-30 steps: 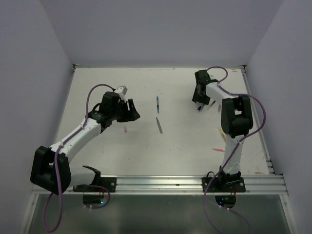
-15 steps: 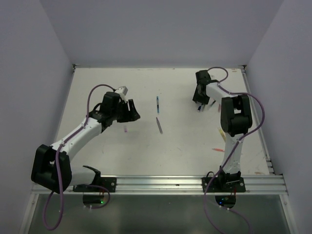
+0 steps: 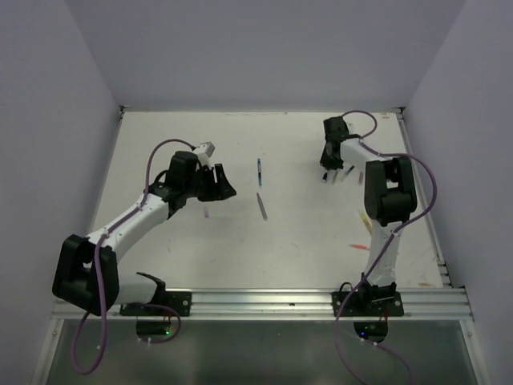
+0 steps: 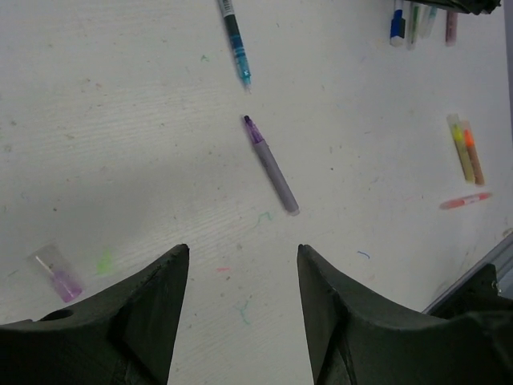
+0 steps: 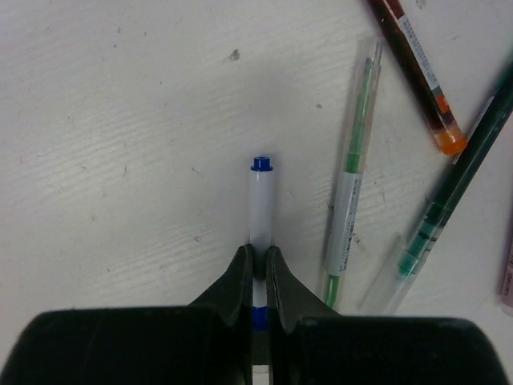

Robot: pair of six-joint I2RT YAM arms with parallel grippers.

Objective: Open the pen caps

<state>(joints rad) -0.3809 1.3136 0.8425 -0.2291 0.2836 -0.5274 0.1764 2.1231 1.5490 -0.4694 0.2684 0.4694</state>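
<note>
The robot's right gripper has hold of the white pen's body [image 5: 261, 200] with the blue cap [image 3: 325, 176] free, so the left gripper should now have its fingers open until they are on both sides of that cap.
My right gripper [image 5: 258, 255] is shut on a white pen [image 5: 260, 200] with a small blue end [image 5: 261, 164]; the pen lies flat on the table and points away from the fingers. In the top view this gripper [image 3: 326, 173] is at the far right. My left gripper [image 4: 243, 247] hangs open over bare table with nothing between its fingers. Just beyond it lies a purple-grey pen [image 4: 272, 166] with its tip bare, and further off a teal pen [image 4: 235, 40]. A loose clear cap with purple in it [image 4: 56, 273] lies to the left of the left finger.
Right of the held pen lie a green pen [image 5: 353, 192], a dark red pen with an orange end [image 5: 417, 72] and a dark green pen [image 5: 449, 200]. Yellow and orange markers [image 4: 465, 148] and a pink pen [image 4: 465, 200] lie near the right edge. Walls [image 3: 80, 120] enclose the table.
My right gripper has closed on the white pen. The left gripper has shifted slightly to the right and stays open.
</note>
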